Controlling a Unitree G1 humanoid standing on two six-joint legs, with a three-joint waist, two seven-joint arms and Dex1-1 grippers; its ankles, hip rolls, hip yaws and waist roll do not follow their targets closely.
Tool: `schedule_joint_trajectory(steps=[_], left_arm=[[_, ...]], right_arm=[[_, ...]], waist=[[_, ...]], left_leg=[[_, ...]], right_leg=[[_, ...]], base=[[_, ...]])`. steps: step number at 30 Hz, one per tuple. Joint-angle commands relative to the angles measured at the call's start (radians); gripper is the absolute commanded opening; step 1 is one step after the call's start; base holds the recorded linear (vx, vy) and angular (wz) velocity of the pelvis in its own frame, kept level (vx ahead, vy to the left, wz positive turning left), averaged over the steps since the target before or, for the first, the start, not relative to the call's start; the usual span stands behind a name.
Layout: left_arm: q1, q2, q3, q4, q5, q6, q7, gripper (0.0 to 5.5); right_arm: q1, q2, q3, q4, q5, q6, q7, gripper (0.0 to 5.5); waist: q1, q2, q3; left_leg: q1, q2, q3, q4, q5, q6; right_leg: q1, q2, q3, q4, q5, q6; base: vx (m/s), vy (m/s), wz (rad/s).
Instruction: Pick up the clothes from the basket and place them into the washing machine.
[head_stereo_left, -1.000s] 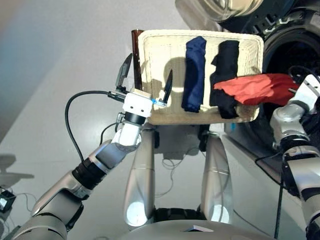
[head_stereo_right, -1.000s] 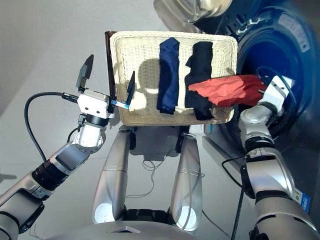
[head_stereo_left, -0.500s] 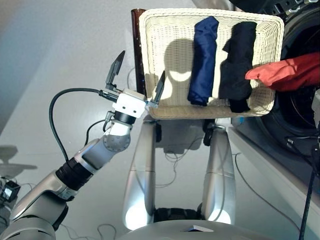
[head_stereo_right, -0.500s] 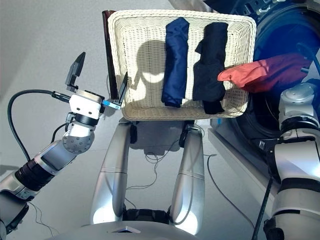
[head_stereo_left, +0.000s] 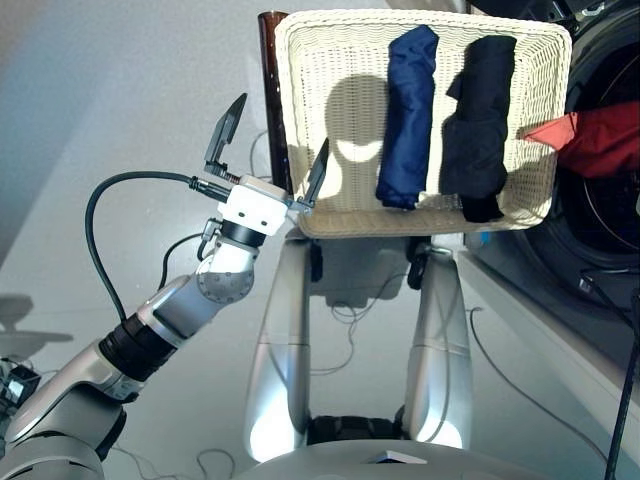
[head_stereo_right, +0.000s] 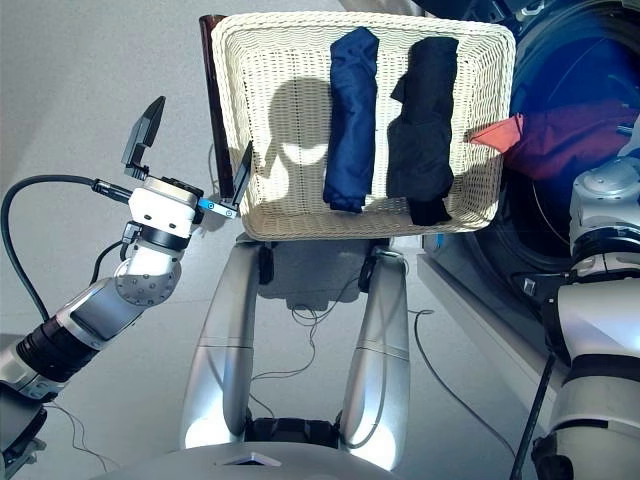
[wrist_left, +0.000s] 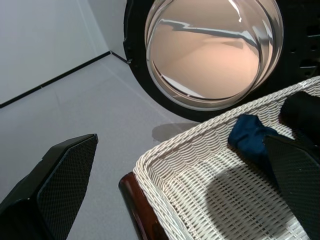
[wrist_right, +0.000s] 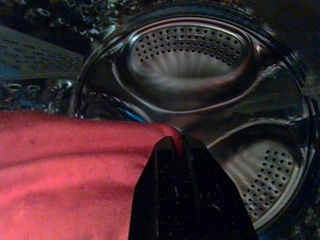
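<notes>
The navy blue roll (head_stereo_left: 407, 125) has soft, loose creases (head_stereo_left: 412, 62) running along it, so the cloth will loosen and spread out into a wide, drooping garment when I lift it.
The cream woven basket (head_stereo_left: 335, 25) holds a navy blue roll (head_stereo_left: 408, 110) and a black roll (head_stereo_left: 478, 110), lying side by side. My left gripper (head_stereo_left: 280, 135) is open, its fingers straddling the basket's dark brown left edge (head_stereo_left: 272, 100) with nothing held. The coral-red garment (head_stereo_left: 600, 135) hangs past the basket's right rim, inside the round opening of the washing machine (head_stereo_left: 600, 235). In the right wrist view my right gripper (wrist_right: 177, 145) is shut on the red cloth (wrist_right: 65, 165), facing the perforated steel drum (wrist_right: 200, 60). The eye views do not show that gripper.
The washing machine's round door with its clear glass bowl (wrist_left: 215, 50) stands open beyond the basket's far side. A black cable (head_stereo_left: 100, 225) loops from my left wrist. Thin cords (head_stereo_left: 350, 310) lie on the grey floor below the basket.
The red garment has gone right, off the black roll and into the drum opening, its tip still over the basket's rim. My left gripper stays open at the basket's left edge. The camera shifted.
</notes>
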Motion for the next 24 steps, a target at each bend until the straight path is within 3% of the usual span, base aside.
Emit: schedule_joint_trajectory(steps=[1, 8, 14, 15, 18, 24], left_arm=[[0.024, -0.023, 0.021, -0.112, 0.001, -0.046, 0.028, 5.50], [0.019, -0.058, 0.026, -0.092, -0.010, -0.043, 0.031, 5.50], [0.050, -0.079, 0.072, -0.104, -0.017, -0.035, 0.032, 5.50], [0.063, -0.083, 0.092, -0.095, -0.015, -0.030, 0.036, 5.50], [0.064, -0.096, 0.098, -0.074, 0.006, -0.025, 0.046, 5.50], [0.064, -0.111, 0.077, -0.043, 0.001, -0.052, 0.014, 5.50]], right_arm=[[-0.183, -0.339, -0.046, 0.078, 0.142, -0.015, -0.071, 5.50], [-0.101, -0.191, -0.086, 0.025, 0.226, -0.057, 0.009, 5.50], [0.125, -0.004, -0.129, -0.316, 0.170, -0.154, -0.015, 5.50], [0.223, 0.047, -0.123, -0.551, 0.069, -0.171, -0.041, 5.50], [0.411, 0.125, -0.153, -0.878, -0.133, -0.164, -0.074, 5.50], [0.561, 0.208, -0.097, -1.089, -0.298, -0.159, 0.033, 5.50]], waist=[[-0.018, 0.022, -0.017], [-0.029, 0.012, -0.017], [-0.052, -0.010, -0.017], [-0.067, -0.014, -0.017], [-0.079, -0.018, -0.017], [-0.077, -0.011, -0.017]], left_leg=[[0.120, 0.061, -0.040, -0.036, -0.064, -0.086], [0.144, 0.063, -0.024, -0.058, -0.059, -0.084], [0.175, 0.069, -0.016, -0.090, -0.048, -0.082], [0.187, 0.071, -0.011, -0.100, -0.046, -0.081], [0.205, 0.067, -0.009, -0.109, -0.047, -0.074], [0.264, 0.065, 0.008, -0.140, -0.044, -0.069]], right_leg=[[0.050, 0.007, -0.035, -0.027, 0.011, -0.039], [0.074, 0.011, -0.030, -0.060, 0.023, -0.045], [0.106, 0.022, -0.026, -0.096, 0.032, -0.052], [0.114, 0.027, -0.019, -0.107, 0.033, -0.053], [0.126, 0.027, -0.010, -0.109, 0.030, -0.051], [0.172, 0.024, -0.008, -0.129, 0.031, -0.049]], base=[[0.000, 0.000, 0.000], [0.000, 0.000, 0.000], [0.000, 0.000, 0.000], [0.000, 0.000, 0.000], [0.000, 0.000, 0.000], [0.000, 0.000, 0.000]])
